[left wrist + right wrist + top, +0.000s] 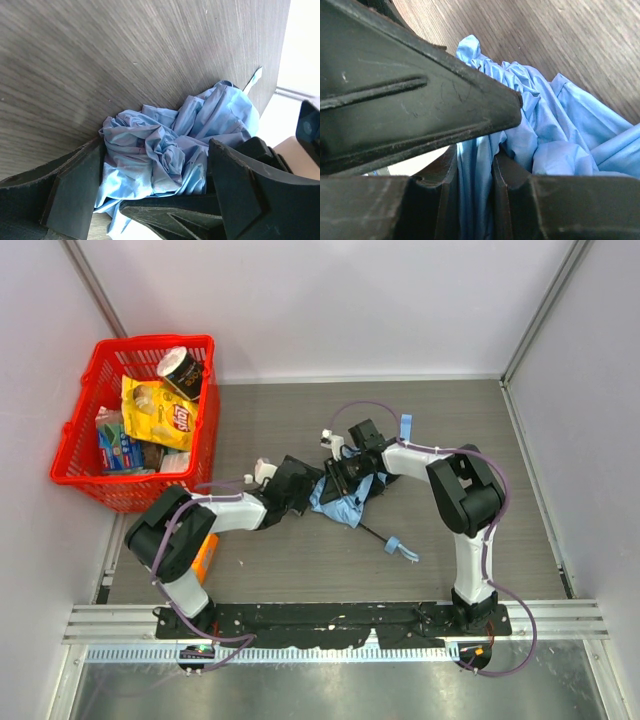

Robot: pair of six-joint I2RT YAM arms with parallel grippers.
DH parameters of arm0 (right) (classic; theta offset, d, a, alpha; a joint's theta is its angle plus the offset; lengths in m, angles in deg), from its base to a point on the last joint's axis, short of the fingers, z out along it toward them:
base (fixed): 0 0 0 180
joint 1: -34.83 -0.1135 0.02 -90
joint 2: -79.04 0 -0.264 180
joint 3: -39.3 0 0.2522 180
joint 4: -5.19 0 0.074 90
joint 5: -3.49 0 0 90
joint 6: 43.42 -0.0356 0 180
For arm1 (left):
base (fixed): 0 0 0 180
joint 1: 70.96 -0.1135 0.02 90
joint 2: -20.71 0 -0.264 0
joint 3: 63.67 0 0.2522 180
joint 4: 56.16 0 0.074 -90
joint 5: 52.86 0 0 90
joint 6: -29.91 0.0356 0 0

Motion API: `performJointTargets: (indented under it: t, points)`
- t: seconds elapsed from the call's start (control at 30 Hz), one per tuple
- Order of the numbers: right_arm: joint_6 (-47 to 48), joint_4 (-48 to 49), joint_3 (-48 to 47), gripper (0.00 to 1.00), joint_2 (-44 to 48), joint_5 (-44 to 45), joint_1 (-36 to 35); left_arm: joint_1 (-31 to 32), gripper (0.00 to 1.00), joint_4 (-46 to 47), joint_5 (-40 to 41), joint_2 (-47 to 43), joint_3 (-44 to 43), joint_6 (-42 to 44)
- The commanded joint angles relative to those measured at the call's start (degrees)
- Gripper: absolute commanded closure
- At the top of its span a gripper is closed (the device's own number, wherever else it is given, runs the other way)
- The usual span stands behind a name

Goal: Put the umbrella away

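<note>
I should close my left gripper tightly on the bunched cloth [142,167] inside its fingers before my right gripper moves away, because my right gripper's finger crowds the cloth there.
The umbrella [338,504] lies mid-table as a crumpled heap of light blue cloth. Its thin black shaft [372,531] runs toward the near right and ends at a blue strap loop [401,548]. My left gripper [303,490] reaches in from the left. In the left wrist view, the left gripper [155,165] is open, its jaws wide apart with bunched umbrella cloth [165,145] filling the gap between them. My right gripper [341,476] comes in from the right, just above the heap. In its own view, the right gripper [475,175] is shut on a fold of umbrella cloth [555,120].
A red basket [205,345] stands at the far left, holding a yellow bag [160,412], a cup [183,370] and blue packs. An orange object [206,558] lies under the left arm. White walls close in the table at the back and on both sides.
</note>
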Motion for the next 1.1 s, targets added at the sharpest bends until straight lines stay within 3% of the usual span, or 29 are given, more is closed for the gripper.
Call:
performJointTargets:
  t: [0.0, 0.23, 0.4, 0.47, 0.53, 0.6, 0.87, 1.07]
  points:
    - [1.4, -2.4, 4.0, 0.99, 0.5, 5.8, -1.4, 2.7, 0.12, -9.0, -7.0, 0.6, 1.8, -7.0]
    - [2.8, 0.5, 5.5, 0.99, 3.3, 4.4, -3.7, 2.9, 0.2, -5.0, -9.4, 2.2, 2.0, -9.6]
    - [5.6, -0.6, 4.7, 0.99, 4.2, 6.4, -5.1, 2.9, 0.41, -2.5, -7.1, 3.2, 2.0, -9.9]
    - [6.7, -2.4, 3.5, 0.99, 3.6, 7.0, -5.3, 3.2, 0.36, -2.7, -7.0, 3.3, 1.9, -9.1]
    - [7.7, -4.5, 1.7, 0.99, 2.1, 7.3, -5.2, 4.0, 0.23, -2.3, -5.8, 2.5, 2.8, -7.9]
    - [7.9, -5.7, 0.1, 0.99, 1.4, 7.5, -5.2, 4.6, 0.17, -1.5, -5.0, 1.2, 4.0, -5.7]
    - [4.3, -0.7, 2.0, 0.99, 7.0, 8.6, -4.4, 6.1, 0.03, 7.2, -4.4, -3.2, 14.3, -6.3]
    - [3.4, 0.9, 4.1, 0.99, 9.9, 8.0, -3.8, 5.2, 0.0, 6.0, -7.1, -2.8, 12.2, -6.2]
